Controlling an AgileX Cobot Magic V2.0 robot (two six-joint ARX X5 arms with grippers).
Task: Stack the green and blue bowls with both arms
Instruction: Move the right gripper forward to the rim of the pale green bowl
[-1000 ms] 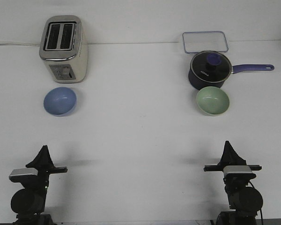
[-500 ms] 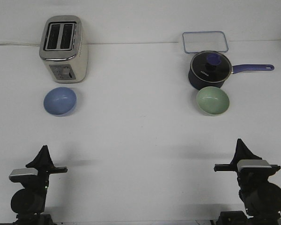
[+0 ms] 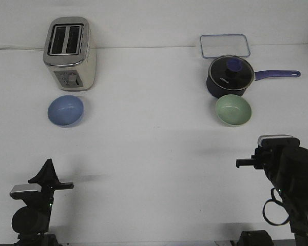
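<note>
The green bowl's rim (image 3: 248,116) facing my right gripper is clear of the saucepan (image 3: 229,78). I keep reaching toward that rim until the gripper's fingers are on both sides of it, and then close them.
The pale blue bowl (image 3: 65,110) sits upright on the white table at the left, just in front of the toaster. The pale green bowl (image 3: 233,110) sits upright at the right, touching or nearly touching the front of the navy saucepan. My left gripper (image 3: 47,168) is low near the table's front left edge, its fingers together in a point, far from the blue bowl. My right gripper (image 3: 275,149) is raised at the front right, short of the green bowl. Its fingers are hidden behind the wrist.
A silver toaster (image 3: 69,54) stands at the back left. A dark navy saucepan (image 3: 230,77) with a glass lid and a purple handle pointing right stands at the back right. A clear rectangular container (image 3: 225,45) lies behind it.
My right arm has lifted, so its pointed fingertips no longer show. The left arm and both bowls have not moved.
</note>
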